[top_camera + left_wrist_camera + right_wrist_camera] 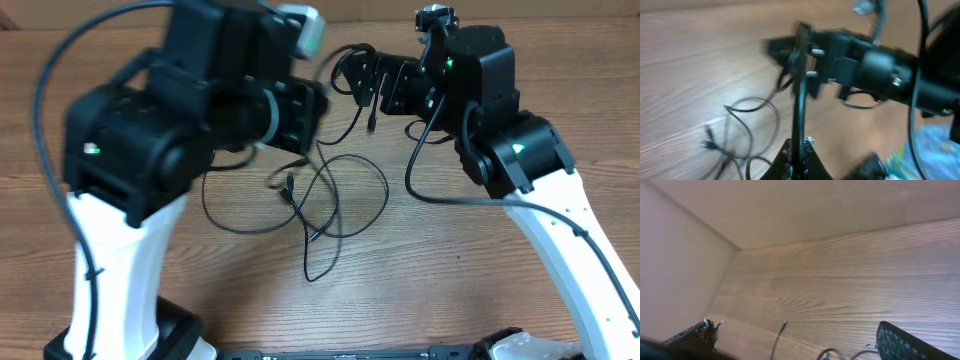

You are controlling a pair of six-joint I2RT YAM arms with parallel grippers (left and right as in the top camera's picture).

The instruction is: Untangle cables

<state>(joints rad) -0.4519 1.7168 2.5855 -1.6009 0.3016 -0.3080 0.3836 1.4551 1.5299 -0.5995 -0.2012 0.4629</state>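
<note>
The cable in my left gripper goes down into crossed loops (321, 168), so my left gripper should move left while my right gripper pulls the loops (335, 198) free.
Thin black cables (335, 195) lie in loose overlapping loops on the wooden table, between the two arms. In the left wrist view my left gripper (801, 152) is shut on one cable strand (800, 100), which sticks up from the fingers and passes in front of my right gripper (805, 55). From overhead, the right gripper (368, 82) hangs at the back centre with a plug end (372, 122) dangling below it. The right wrist view shows the right gripper (795, 337) open, its fingers (902, 342) wide apart, with a cable tip (782, 328) poking up between them. More loops (747, 130) rest on the table.
A plain cardboard wall (685, 255) stands along the table's far side. The right arm's own thick wire (425, 180) sags above the table. Something colourful (920, 150) lies at the lower right of the left wrist view. The left arm's body (180, 110) hides part of the cables.
</note>
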